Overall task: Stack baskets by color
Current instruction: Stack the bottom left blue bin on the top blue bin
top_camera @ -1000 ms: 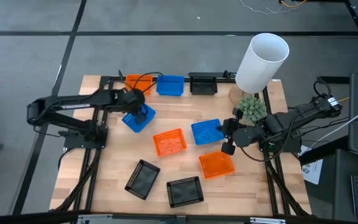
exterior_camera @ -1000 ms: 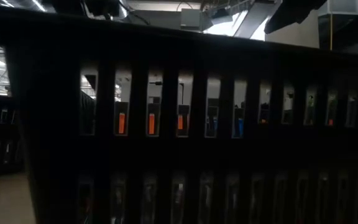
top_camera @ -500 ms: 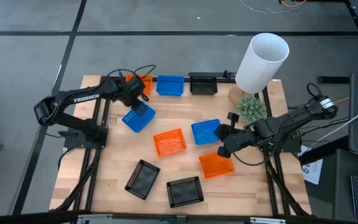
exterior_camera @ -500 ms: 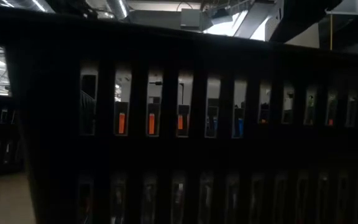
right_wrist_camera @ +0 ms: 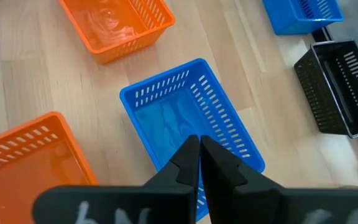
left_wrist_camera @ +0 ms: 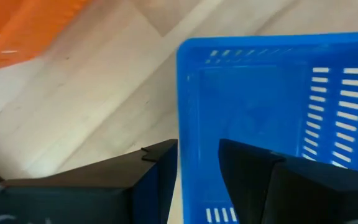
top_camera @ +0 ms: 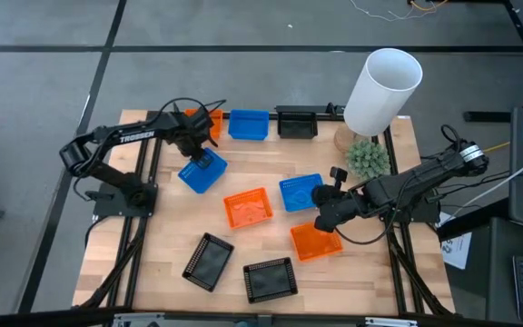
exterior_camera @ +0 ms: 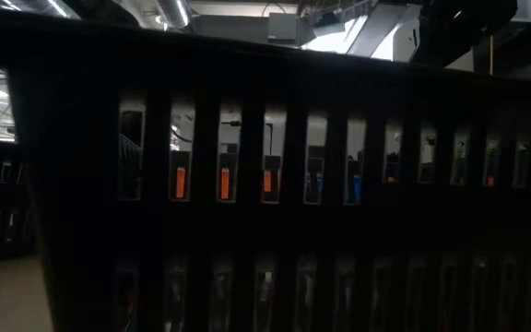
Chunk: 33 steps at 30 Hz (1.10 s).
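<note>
Slotted basket sides (left_wrist_camera: 335,117) slant inward to a smaller bottom. The loose blue basket (top_camera: 202,171) will fit inside the far blue basket when I lower it.
Nine baskets lie on the wooden table. An orange one (top_camera: 205,119), a blue one (top_camera: 249,124) and a black one (top_camera: 296,123) sit along the far edge. My left gripper (top_camera: 194,145) is open over the far corner of a loose blue basket (top_camera: 202,171), with one finger inside and one outside its wall (left_wrist_camera: 183,118). My right gripper (right_wrist_camera: 198,148) is shut and hovers over the middle blue basket (right_wrist_camera: 185,118), between two orange baskets (top_camera: 247,207) (top_camera: 316,241). Two black baskets (top_camera: 208,261) (top_camera: 271,279) lie at the near edge. My left gripper points down with its fingers (left_wrist_camera: 247,171) on either side of the blue basket's wall, near a corner. The basket rests flat on the table. I cannot tell whether a finger touches the wall.
A tall white cylinder (top_camera: 382,91) and a small green plant (top_camera: 368,159) stand at the far right, close behind my right arm. The low view is filled by the slotted wall of a black basket (exterior_camera: 265,184). Bare wood shows at the table's near left.
My left arm has swung toward the far edge, and its gripper has come down over the far corner of the loose blue basket, which has stayed in place. My right gripper has sunk over the middle blue basket.
</note>
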{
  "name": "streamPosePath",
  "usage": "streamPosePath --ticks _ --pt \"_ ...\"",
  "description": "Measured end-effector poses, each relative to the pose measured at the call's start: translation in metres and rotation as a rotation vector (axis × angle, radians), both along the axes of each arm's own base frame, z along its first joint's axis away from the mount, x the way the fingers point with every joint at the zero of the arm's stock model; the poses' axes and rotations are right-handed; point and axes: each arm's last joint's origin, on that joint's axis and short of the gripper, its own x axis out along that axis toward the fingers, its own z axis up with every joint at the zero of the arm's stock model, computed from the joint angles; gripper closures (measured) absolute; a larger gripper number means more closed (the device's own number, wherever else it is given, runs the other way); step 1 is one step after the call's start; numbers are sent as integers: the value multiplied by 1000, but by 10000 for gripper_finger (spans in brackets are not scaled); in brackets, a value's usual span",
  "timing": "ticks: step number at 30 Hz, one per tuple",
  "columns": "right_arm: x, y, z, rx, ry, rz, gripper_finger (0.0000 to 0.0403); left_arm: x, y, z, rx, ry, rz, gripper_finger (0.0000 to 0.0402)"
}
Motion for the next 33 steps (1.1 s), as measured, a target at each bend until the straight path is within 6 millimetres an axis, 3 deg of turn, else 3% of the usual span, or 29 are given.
streamPosePath --ticks 13,15,18,21,23,26,29,33 --pt "0 0 0 1 0 -1 386 13 8 -41 -87 135 -50 296" --pt "0 0 0 0 0 1 386 16 5 -47 -133 142 -106 316" --pt "0 0 0 -1 1 1 386 21 -1 -48 -140 144 -179 378" --pt "0 0 0 -1 1 1 386 23 -6 -42 -116 131 -218 395" --pt "0 0 0 -1 1 1 386 24 -10 -31 -106 116 -233 400" --pt "0 0 0 -2 3 1 386 32 -13 3 -74 70 -276 401" --pt "0 0 0 -3 6 1 386 45 -10 48 26 -32 -345 401" --pt "0 0 0 -3 5 1 386 67 6 118 302 -195 -471 401"
